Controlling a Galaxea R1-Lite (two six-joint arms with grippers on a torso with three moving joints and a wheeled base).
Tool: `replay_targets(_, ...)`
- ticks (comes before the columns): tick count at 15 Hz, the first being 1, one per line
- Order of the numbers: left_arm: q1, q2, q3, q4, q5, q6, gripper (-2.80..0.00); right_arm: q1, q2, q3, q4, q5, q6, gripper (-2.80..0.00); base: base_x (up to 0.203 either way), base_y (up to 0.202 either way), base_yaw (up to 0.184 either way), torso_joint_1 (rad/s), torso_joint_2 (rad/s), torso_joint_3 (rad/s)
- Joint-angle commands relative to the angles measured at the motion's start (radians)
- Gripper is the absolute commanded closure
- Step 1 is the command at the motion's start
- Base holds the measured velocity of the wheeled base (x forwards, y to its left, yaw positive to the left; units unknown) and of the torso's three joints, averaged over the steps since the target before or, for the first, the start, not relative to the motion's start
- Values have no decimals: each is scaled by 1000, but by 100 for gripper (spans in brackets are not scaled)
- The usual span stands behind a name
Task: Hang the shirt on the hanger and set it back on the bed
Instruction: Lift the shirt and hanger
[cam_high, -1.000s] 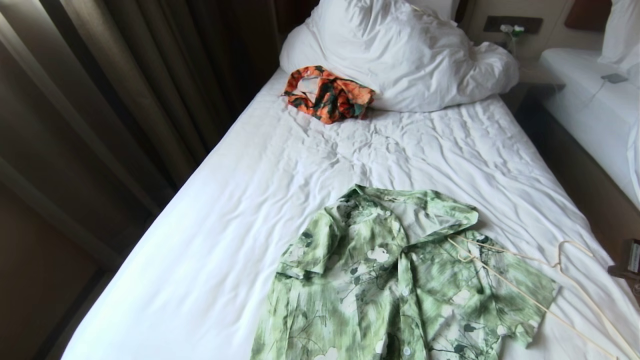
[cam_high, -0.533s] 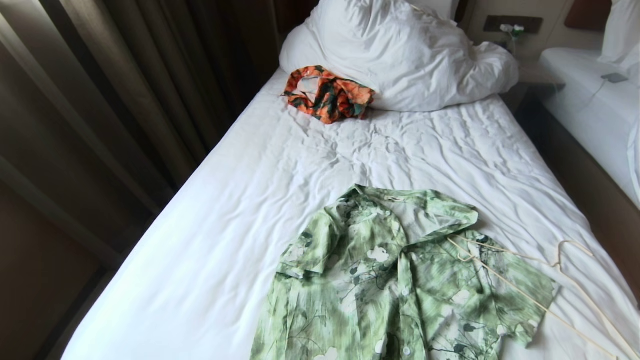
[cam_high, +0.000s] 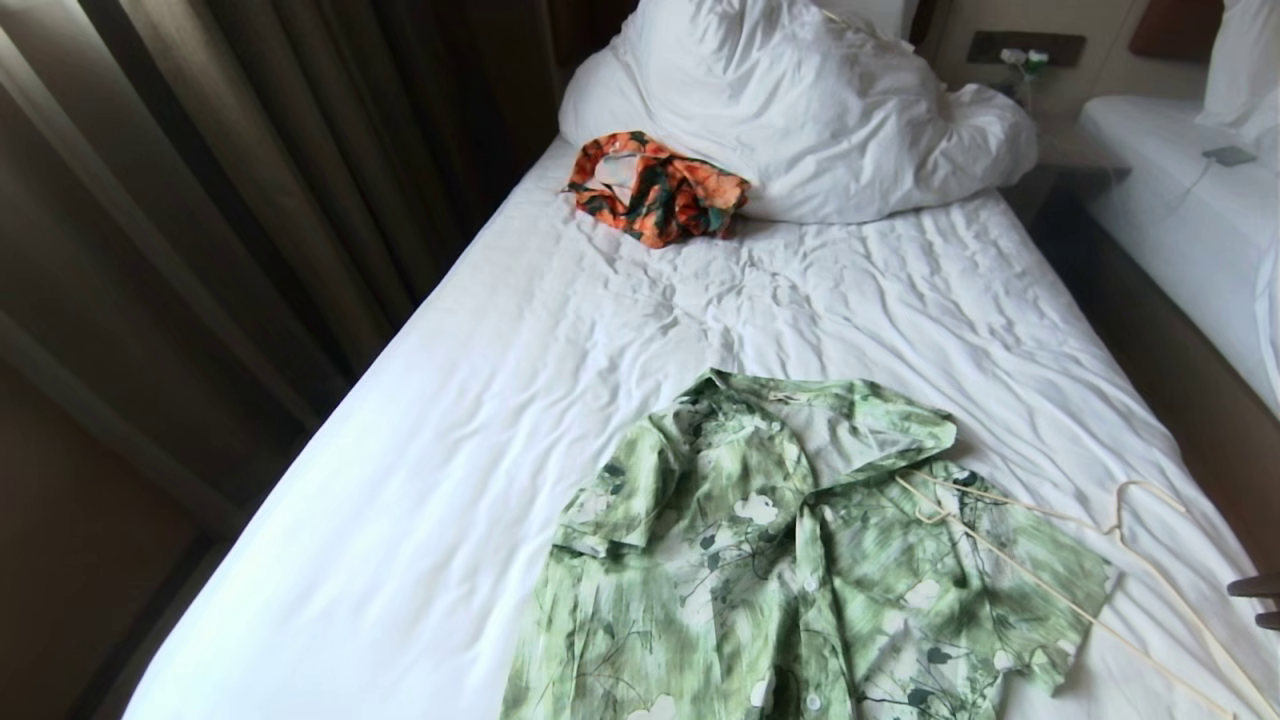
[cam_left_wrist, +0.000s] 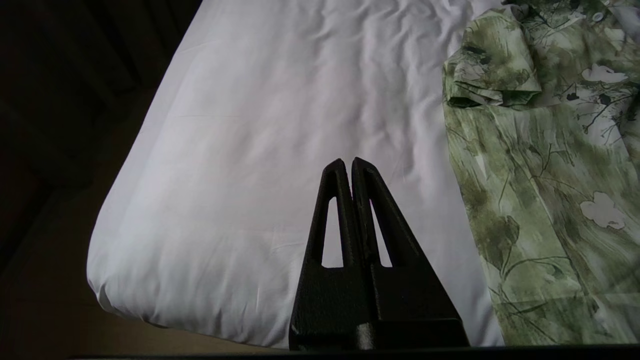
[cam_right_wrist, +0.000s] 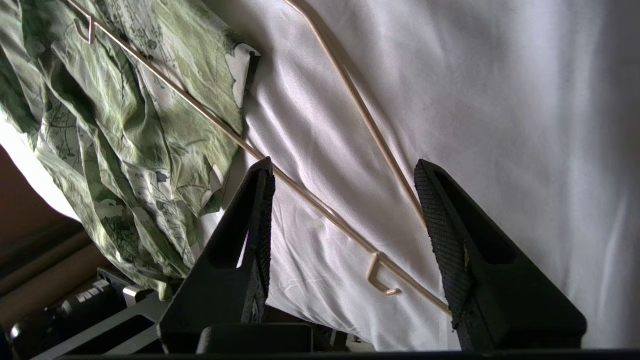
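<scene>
The hanger's sloping arm (cam_right_wrist: 373, 127) is clear of the shirt and leads into my open fingers, so my right gripper should keep going down and close around that arm (cam_high: 1182, 598).
The green leaf-print shirt (cam_high: 800, 560) lies spread, collar away from me, on the near part of the bed (cam_high: 600, 350). The cream wire hanger (cam_high: 1110, 528) lies flat, one end on the shirt's sleeve, the rest on the sheet to the right. My right gripper (cam_high: 1258, 602) pokes in at the right edge of the head view. In the right wrist view it (cam_right_wrist: 344, 165) stands open just above the hanger's lower bar (cam_right_wrist: 310, 202), holding nothing, with the shirt (cam_right_wrist: 125, 110) off to one side. My left gripper (cam_left_wrist: 348, 162) is shut and empty over bare sheet, beside the shirt (cam_left_wrist: 540, 175).
A crumpled orange patterned garment (cam_high: 655, 190) lies against the bunched white duvet (cam_high: 800, 100) at the head of the bed. Dark curtains (cam_high: 250, 200) run along the left side. A second white bed (cam_high: 1180, 220) stands across a narrow gap on the right.
A part of my right arm showed at the right edge a second ago, then left the view; now two fingertips reach in lower down by the hanger. Shirt and hanger have not moved.
</scene>
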Motion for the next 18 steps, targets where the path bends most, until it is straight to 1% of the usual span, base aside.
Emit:
replay_targets(1, 0, 1, 0, 0, 0, 0, 0, 0, 67, -3, 7, 49, -65, -280, 0, 0, 0, 0, 0, 0)
replay_targets(2, 0, 1, 0, 0, 0, 0, 0, 4, 86, -1, 7, 86, -85, -280, 0, 0, 0, 0, 0, 0)
replay_targets(5, 0, 1, 0, 0, 0, 0, 0, 9, 137, 1, 7, 162, -165, -280, 0, 0, 0, 0, 0, 0)
replay_targets(7, 0, 1, 0, 0, -1, 0, 0, 23, 154, 2, 7, 236, -177, -280, 0, 0, 0, 0, 0, 0)
replay_targets(9, 0, 1, 0, 0, -1, 0, 0, 45, 164, 4, 5, 278, -184, -280, 0, 0, 0, 0, 0, 0)
replay_targets(11, 0, 1, 0, 0, 0, 0, 0, 64, 164, 17, 1, 320, -212, -280, 0, 0, 0, 0, 0, 0)
replay_targets(13, 0, 1, 0, 0, 0, 0, 0, 97, 178, 21, -1, 323, -220, -280, 0, 0, 0, 0, 0, 0)
replay_targets(18, 0, 1, 0, 0, -1, 0, 0, 144, 208, 31, -42, 319, -220, -280, 0, 0, 0, 0, 0, 0)
